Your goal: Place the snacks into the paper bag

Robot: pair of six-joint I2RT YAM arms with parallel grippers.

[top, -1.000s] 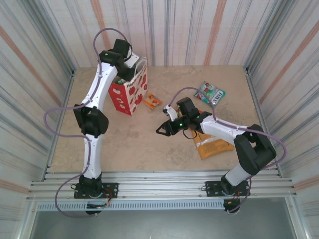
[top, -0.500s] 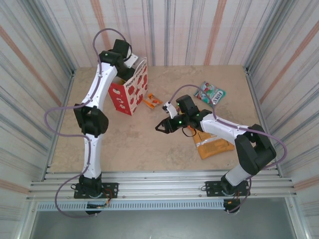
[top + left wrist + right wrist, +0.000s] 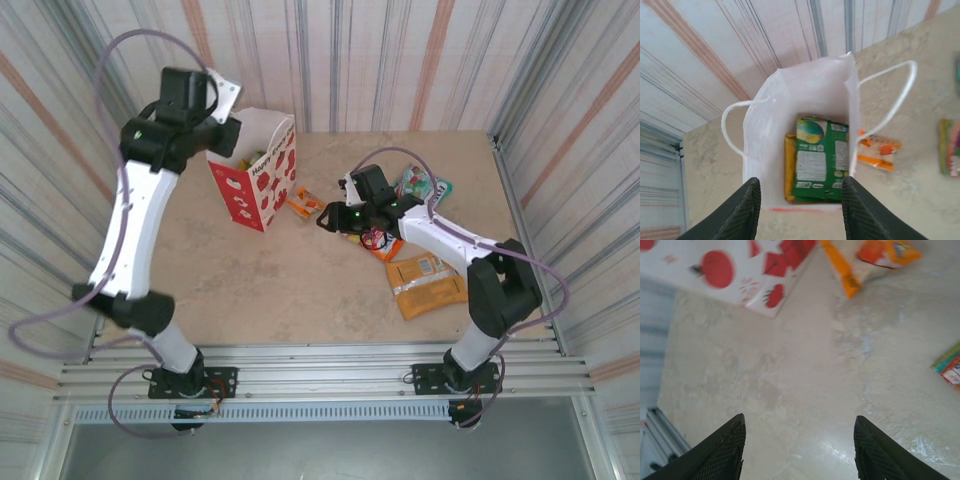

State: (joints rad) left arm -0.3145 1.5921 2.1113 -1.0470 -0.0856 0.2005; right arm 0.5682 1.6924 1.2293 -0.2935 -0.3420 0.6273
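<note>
My right gripper should pick up the small orange snack [image 3: 305,203] and pass it to my left gripper, because the snack is beyond the paper bag [image 3: 257,188] from my left gripper.
The paper bag [image 3: 262,183] stands upright at the back left, white with red apples, its mouth open. In the left wrist view a green snack [image 3: 822,155] and an orange one [image 3: 789,165] lie inside the bag [image 3: 765,130]. My left gripper [image 3: 222,138] [image 3: 801,187] hangs open above the bag's mouth, holding nothing. A small orange snack [image 3: 307,205] [image 3: 879,152] [image 3: 875,257] lies on the table just right of the bag. My right gripper [image 3: 325,220] [image 3: 800,422] hovers open and empty close beside it. A teal snack [image 3: 428,186] and a large orange snack [image 3: 428,285] lie further right.
Striped cloth curtains [image 3: 400,60] close in the table [image 3: 260,290] on three sides. A multicoloured packet [image 3: 362,236] [image 3: 950,367] lies partly under my right arm. The aluminium rail [image 3: 320,375] with the arm bases runs along the near edge.
My left gripper has opened and risen from the bag's mouth, with the arm swung up and left. My right gripper has moved away from the near edge toward the small orange snack.
</note>
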